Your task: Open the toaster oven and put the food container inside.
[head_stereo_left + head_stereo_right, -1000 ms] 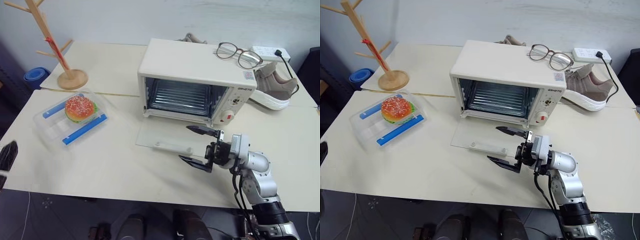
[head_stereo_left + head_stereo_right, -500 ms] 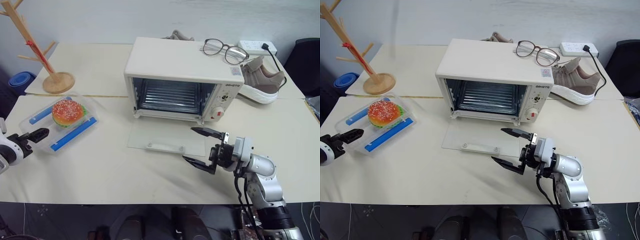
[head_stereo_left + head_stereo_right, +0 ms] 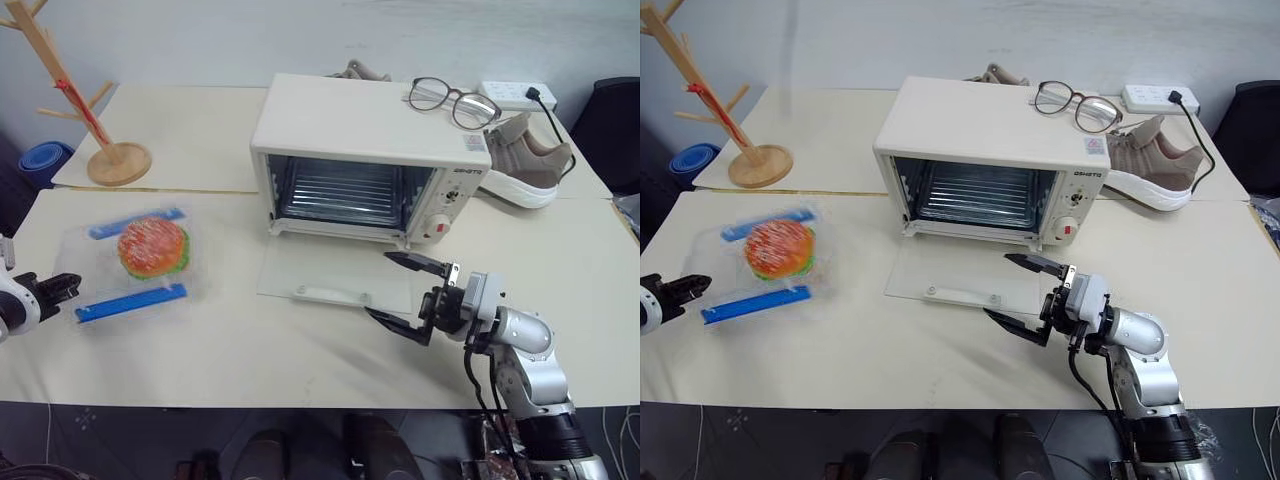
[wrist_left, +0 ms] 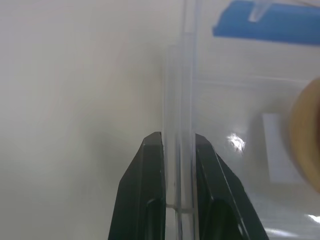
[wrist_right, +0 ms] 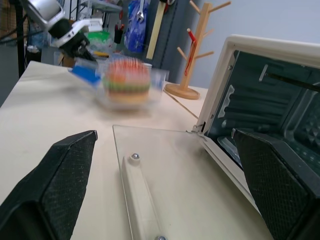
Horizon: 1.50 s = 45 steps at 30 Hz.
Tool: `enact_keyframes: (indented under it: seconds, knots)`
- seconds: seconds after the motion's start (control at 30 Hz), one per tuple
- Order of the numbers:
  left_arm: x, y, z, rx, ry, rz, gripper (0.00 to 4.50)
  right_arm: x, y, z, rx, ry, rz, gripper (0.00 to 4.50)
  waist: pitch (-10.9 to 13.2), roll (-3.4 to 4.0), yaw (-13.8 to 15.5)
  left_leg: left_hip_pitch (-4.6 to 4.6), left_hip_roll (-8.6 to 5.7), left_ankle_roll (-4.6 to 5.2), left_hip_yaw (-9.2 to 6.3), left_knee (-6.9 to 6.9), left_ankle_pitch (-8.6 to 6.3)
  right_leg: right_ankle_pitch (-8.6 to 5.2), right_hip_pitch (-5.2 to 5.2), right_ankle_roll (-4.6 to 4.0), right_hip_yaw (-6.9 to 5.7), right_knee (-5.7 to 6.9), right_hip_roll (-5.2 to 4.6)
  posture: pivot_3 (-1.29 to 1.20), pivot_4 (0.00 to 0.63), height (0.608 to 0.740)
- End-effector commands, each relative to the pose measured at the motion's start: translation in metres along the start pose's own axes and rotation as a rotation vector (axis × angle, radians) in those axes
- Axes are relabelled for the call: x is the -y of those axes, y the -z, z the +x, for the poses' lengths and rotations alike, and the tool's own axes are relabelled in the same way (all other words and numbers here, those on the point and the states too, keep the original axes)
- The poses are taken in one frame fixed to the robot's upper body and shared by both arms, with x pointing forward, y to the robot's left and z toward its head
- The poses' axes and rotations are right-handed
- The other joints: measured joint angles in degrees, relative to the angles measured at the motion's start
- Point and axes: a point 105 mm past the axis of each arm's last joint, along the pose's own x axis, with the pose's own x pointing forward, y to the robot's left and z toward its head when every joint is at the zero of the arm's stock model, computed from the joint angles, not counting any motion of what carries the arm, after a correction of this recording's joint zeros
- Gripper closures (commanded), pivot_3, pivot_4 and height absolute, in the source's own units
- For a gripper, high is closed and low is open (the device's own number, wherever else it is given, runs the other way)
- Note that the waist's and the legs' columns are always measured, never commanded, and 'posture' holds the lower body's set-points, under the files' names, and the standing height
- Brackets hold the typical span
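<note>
My left gripper should keep carrying the food container by its rim and let it go on that door (image 3: 325,280), as the toaster oven's door (image 3: 335,268) lies flat in front of the oven's opening.
The food container (image 3: 135,268), a clear tray with blue strips and a sesame-bun burger (image 3: 152,246), is at the table's left. My left gripper (image 3: 62,290) is shut on its near-left rim; in the left wrist view both black fingers (image 4: 152,165) clamp the clear edge (image 4: 179,100). The cream toaster oven (image 3: 370,130) stands mid-table with its glass door (image 3: 335,272) folded down flat and the rack bare. My right gripper (image 3: 410,296) hovers open just right of the door's white handle (image 3: 325,296), holding nothing. In the right wrist view the container (image 5: 130,82) looks blurred.
A wooden mug tree (image 3: 90,120) stands at the back left. Glasses (image 3: 455,103) lie on the oven's top, with a shoe (image 3: 535,165) and a power strip (image 3: 515,95) behind it. Bare tabletop (image 3: 230,320) lies between the container and the door.
My left gripper came in from the left edge and closed on the container's rim. The container has turned and shifted a little to the right. The right gripper shifted a little to the right.
</note>
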Motion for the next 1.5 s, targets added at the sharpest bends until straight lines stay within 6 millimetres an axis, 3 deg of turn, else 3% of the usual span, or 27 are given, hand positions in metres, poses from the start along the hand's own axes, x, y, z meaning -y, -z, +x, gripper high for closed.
enact_keyframes:
  seconds: [0.03, 0.17, 0.3, 0.47, 0.57, 0.73, 0.87, 1.07, 1.1, 1.23, 1.37, 1.5]
  knots:
    - [0.031, -0.021, -0.02, 0.025, 0.103, 0.134, 4.25, 0.011, -0.016, -0.009, 0.004, 0.032, -0.071, 0.0, 0.0, 0.01, 0.0, 0.0, -0.01, 0.0, 0.0, -0.01, 0.0, 0.0, 0.0, 0.0, 0.0, 0.0, -0.01, 0.0, 0.15, 0.74]
    - [0.065, -0.014, -0.024, -0.06, 0.191, 0.246, 4.25, 0.013, -0.01, -0.029, -0.064, 0.062, -0.069, 0.0, 0.0, 0.02, 0.3, 0.0, -0.01, 0.01, -0.02, -0.02, 0.0, 0.0, 0.01, 0.0, -0.01, -0.02, -0.02, 0.0, 0.15, 0.74]
    - [0.113, -0.005, -0.009, -0.085, 0.317, 0.282, 4.25, 0.012, -0.001, -0.051, -0.126, 0.112, -0.059, 0.0, 0.0, 0.04, 0.9, 0.02, -0.05, 0.05, -0.05, 0.01, 0.01, 0.0, 0.08, 0.0, -0.04, 0.01, -0.02, 0.0, 0.15, 0.74]
    - [0.171, -0.005, 0.011, -0.031, 0.423, 0.324, 4.25, 0.007, 0.003, -0.06, -0.143, 0.159, -0.063, 0.0, 0.0, 0.01, 1.2, 0.01, -0.08, -0.17, 0.04, 0.24, 0.14, 0.06, 0.08, 0.1, 0.03, 0.15, 0.1, 0.0, 0.15, 0.74]
    - [0.195, -0.004, 0.019, -0.019, 0.453, 0.34, 4.25, 0.004, 0.002, -0.064, -0.148, 0.18, -0.069, 0.0, 0.0, 0.01, 1.2, 0.0, -0.06, -0.25, 0.08, 0.2, 0.16, 0.06, 0.04, 0.11, 0.08, 0.17, 0.17, 0.0, 0.15, 0.74]
    - [0.221, 0.001, 0.03, -0.019, 0.489, 0.313, 4.25, -0.003, 0.0, -0.067, -0.149, 0.211, -0.074, 0.0, 0.0, 0.01, 1.5, 0.01, -0.06, -0.3, 0.1, 0.22, 0.2, 0.06, 0.05, 0.11, 0.08, 0.18, 0.2, 0.0, 0.15, 0.74]
    - [0.253, 0.017, 0.042, -0.067, 0.547, 0.285, 4.25, -0.01, -0.001, -0.072, -0.156, 0.261, -0.081, 0.0, 0.0, 0.01, 1.8, -0.01, -0.07, -0.3, 0.08, 0.33, 0.21, 0.06, 0.08, 0.11, 0.07, 0.18, 0.22, 0.0, 0.15, 0.74]
    - [0.266, 0.025, 0.055, -0.094, 0.557, 0.256, 4.25, -0.013, 0.0, -0.071, -0.155, 0.289, -0.087, 0.0, 0.0, 0.01, 1.3, 0.03, -0.07, -0.33, 0.13, 0.41, 0.22, 0.08, 0.11, 0.15, 0.12, 0.22, 0.27, 0.0, 0.15, 0.74]
    - [0.268, 0.026, 0.056, -0.098, 0.564, 0.257, 3.53, -0.013, 0.0, -0.071, -0.156, 0.292, -0.088, 0.0, 0.0, 0.01, 1.3, 0.06, -0.05, -0.36, 0.14, 0.39, 0.24, 0.08, 0.11, 0.15, 0.13, 0.23, 0.29, 0.0, 0.15, 0.74]
    - [0.271, 0.017, 0.056, -0.054, 0.592, 0.245, 2.45, -0.011, -0.001, -0.07, -0.158, 0.317, -0.084, 0.0, 0.0, 0.01, 1.5, 0.07, -0.06, -0.4, 0.13, 0.39, 0.27, 0.08, 0.11, 0.15, 0.13, 0.27, 0.28, 0.0, 0.15, 0.74]
    - [0.27, -0.009, 0.036, 0.079, 0.747, 0.221, 1.24, -0.01, -0.009, -0.07, -0.169, 0.306, -0.046, 0.0, 0.0, 0.01, 1.5, 0.03, -0.06, -0.4, 0.11, 0.4, 0.28, 0.08, 0.1, 0.15, 0.12, 0.25, 0.27, 0.0, 0.15, 0.74]
    - [0.263, -0.016, 0.025, 0.106, 0.824, 0.24, 1.24, -0.013, -0.013, -0.07, -0.189, 0.262, -0.018, 0.0, 0.0, 0.02, 1.5, 0.06, -0.04, -0.42, 0.12, 0.38, 0.28, 0.08, 0.1, 0.15, 0.11, 0.25, 0.29, 0.0, 0.15, 0.74]
